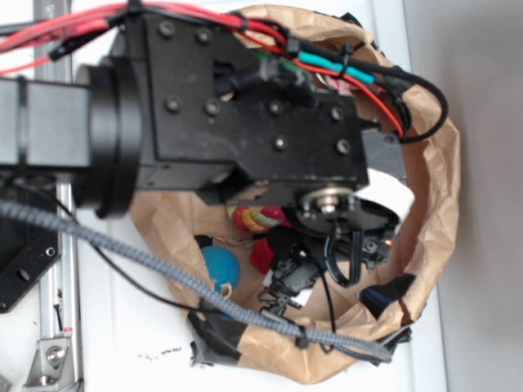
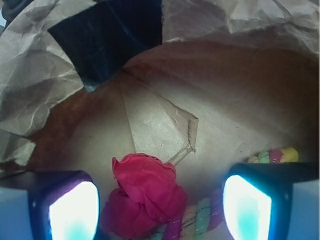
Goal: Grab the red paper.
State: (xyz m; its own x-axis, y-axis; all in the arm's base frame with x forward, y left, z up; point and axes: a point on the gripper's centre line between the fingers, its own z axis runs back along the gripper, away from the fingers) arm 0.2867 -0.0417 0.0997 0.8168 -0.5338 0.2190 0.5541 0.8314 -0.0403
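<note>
My gripper will lift the red paper, and the paper will spread and flop over a finger, because loose folds and a free edge are on top of the crumpled wad.
In the wrist view the red paper, a crumpled bright red wad, lies on the floor of the brown paper bag. It sits between the two fingers of my gripper, nearer the left finger than the right finger. The jaws stand wide open and neither finger touches the wad. From the exterior camera the red paper shows only as a small red patch under the arm, deep inside the bag.
A striped rope toy lies against the wad's right side; it shows again in the exterior view. A blue ball rests at the bag's left. The bag walls ring the gripper closely. Black tape patches the wall.
</note>
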